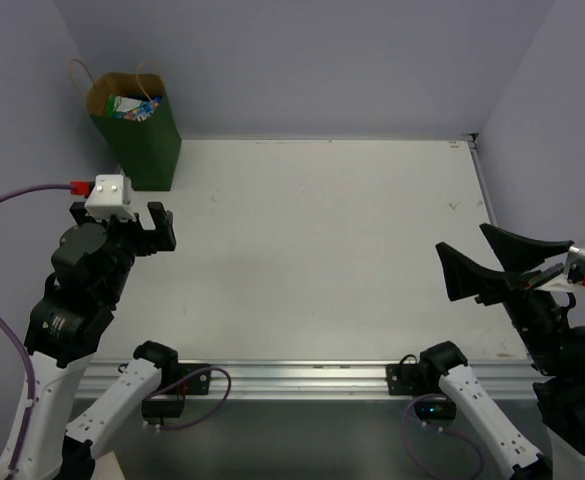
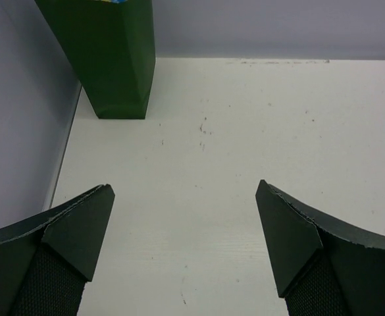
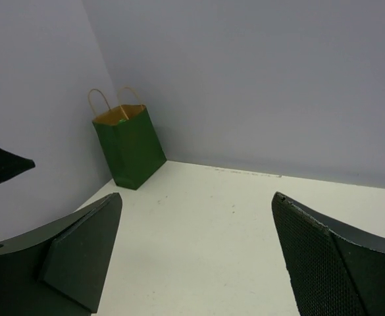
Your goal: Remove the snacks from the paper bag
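Observation:
My left gripper is moving, and the paper bag's rim (image 1: 162, 90) facing the open table is clear of the sides. The gripper should keep going until its open fingers straddle that rim.
The dark green paper bag (image 1: 140, 140) stands upright at the far left corner of the table, its tan loop handles up. Green and blue-and-white snack packets (image 1: 132, 106) show in its open mouth; the rest are hidden inside. The bag also shows in the left wrist view (image 2: 113, 59) and the right wrist view (image 3: 129, 145). My left gripper (image 1: 152, 225) is open and empty, just in front of the bag and well above the table. My right gripper (image 1: 477, 262) is open and empty at the right side of the table, far from the bag.
The white table (image 1: 322, 250) is bounded by grey-lilac walls at the back and both sides. A metal rail (image 1: 302, 378) runs along its near edge with the two arm bases on it. A purple cable (image 1: 12, 200) loops to the left arm.

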